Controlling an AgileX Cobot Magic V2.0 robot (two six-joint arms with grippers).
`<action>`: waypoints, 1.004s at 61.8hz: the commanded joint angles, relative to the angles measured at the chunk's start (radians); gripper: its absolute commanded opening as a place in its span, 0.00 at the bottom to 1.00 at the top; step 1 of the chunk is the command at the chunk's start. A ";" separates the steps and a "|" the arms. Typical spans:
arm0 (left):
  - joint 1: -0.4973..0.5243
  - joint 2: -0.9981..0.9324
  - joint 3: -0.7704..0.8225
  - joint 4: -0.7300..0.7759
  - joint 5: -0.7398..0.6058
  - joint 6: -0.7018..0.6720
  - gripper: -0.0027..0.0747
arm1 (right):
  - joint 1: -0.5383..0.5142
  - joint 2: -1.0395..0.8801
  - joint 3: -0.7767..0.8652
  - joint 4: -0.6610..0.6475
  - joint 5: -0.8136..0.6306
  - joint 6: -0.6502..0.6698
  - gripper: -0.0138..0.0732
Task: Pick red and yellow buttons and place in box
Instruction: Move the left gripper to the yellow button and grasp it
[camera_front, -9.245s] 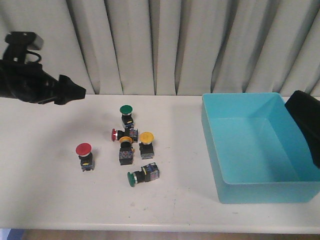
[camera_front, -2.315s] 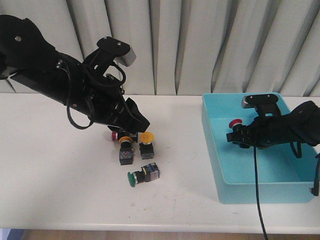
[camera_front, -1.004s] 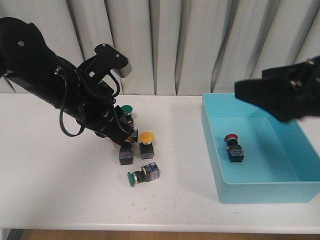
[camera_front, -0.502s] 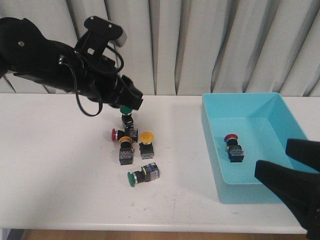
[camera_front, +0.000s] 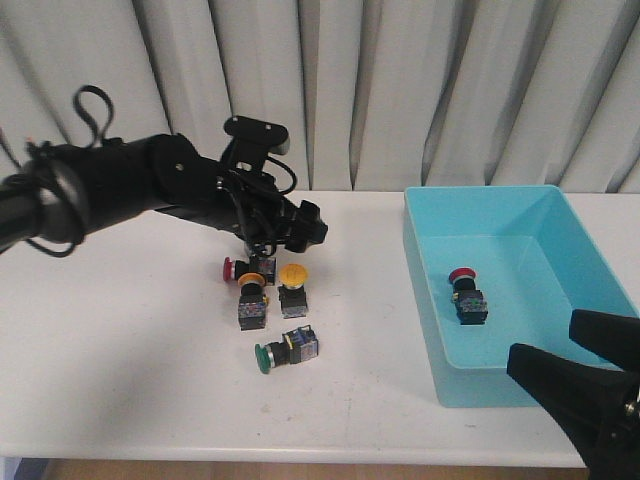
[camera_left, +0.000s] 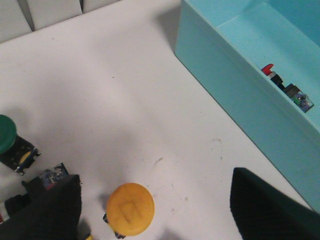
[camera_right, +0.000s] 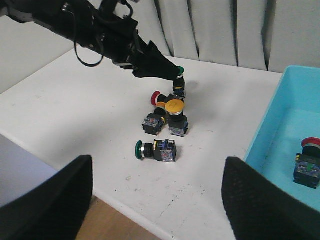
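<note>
The upright yellow button (camera_front: 293, 289) is set apart from its yellow-capped neighbour by a white gap (camera_front: 272, 304), so I expect it to come up by itself when I lift it.
One yellow button (camera_front: 292, 273) stands upright in the cluster on the table. Its cap (camera_left: 130, 209) lies between the spread fingers (camera_left: 50, 210) of my left gripper (camera_left: 155, 210), which hovers open above it, nearer the left finger. A second yellow-capped button (camera_front: 252, 285) and a red button (camera_front: 230, 268) on its side lie just beside it. Another red button (camera_front: 462, 276) rests inside the turquoise box (camera_front: 520, 385). My right gripper (camera_right: 160, 200) is open and empty over the table's front edge, in front of the box.
A green-capped switch (camera_front: 265, 357) lies on its side in front of the cluster. Another green one (camera_right: 179, 71) stands at the cluster's far side, under my left arm (camera_front: 150, 185). Grey curtains hang behind the table.
My left gripper has swung right and dropped from the left side of the table to over the yellow button. The right gripper has come down in front of the box.
</note>
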 joint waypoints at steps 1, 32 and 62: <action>-0.001 -0.004 -0.088 -0.058 -0.060 -0.034 0.78 | -0.002 0.002 -0.028 0.028 -0.037 -0.005 0.75; 0.000 0.182 -0.219 0.079 0.066 -0.159 0.78 | -0.002 0.002 -0.028 -0.010 -0.034 -0.003 0.75; 0.000 0.233 -0.219 0.110 0.149 -0.188 0.78 | -0.002 0.002 -0.028 -0.009 -0.037 -0.003 0.75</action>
